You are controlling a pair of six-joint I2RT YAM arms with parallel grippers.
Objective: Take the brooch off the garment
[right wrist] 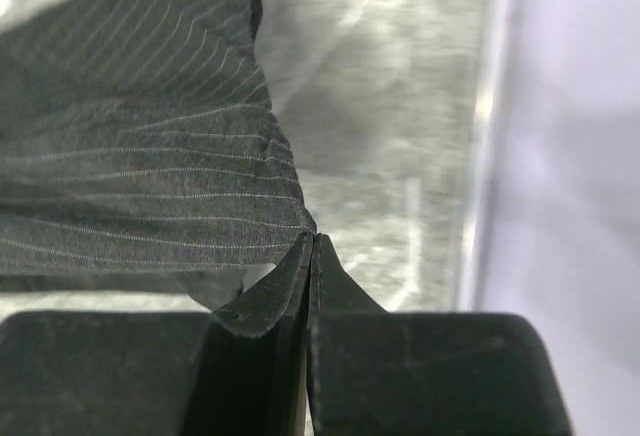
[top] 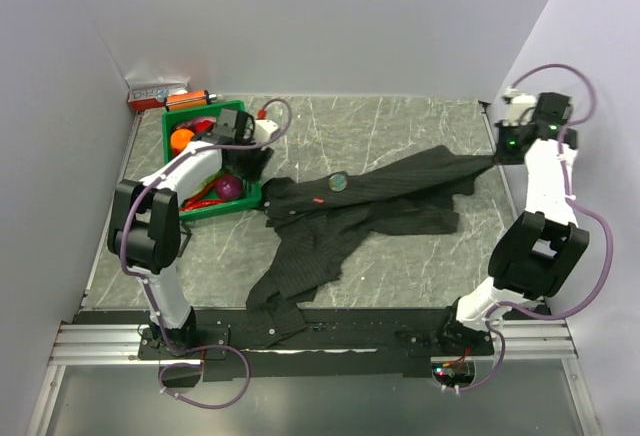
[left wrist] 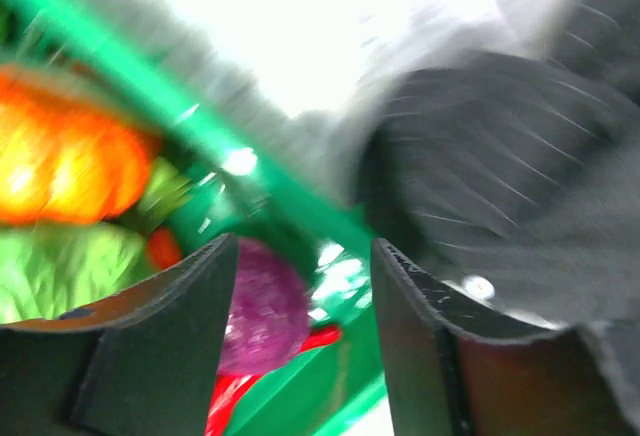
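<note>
I should use my right gripper to let go of the corner and lift the garment's bunched end, because the garment lies bunched beside the green bin with its corner stretched to the wall.
The garment is a dark pinstriped shirt lying crumpled across the middle of the table. The brooch is the round, shiny greenish piece on the cloth near the collar end. My right gripper is shut on the garment's right edge and holds it stretched toward the right wall. The right wrist view shows its jaws pressed together with the cloth's corner caught at the tips. My left gripper is open and empty over the right edge of the green bin. In its blurred view the garment lies to the right.
A green bin at the back left holds a purple ball, orange and red toys. The ball shows between my left fingers. The brooch sits on the cloth. A red box lies by the back wall.
</note>
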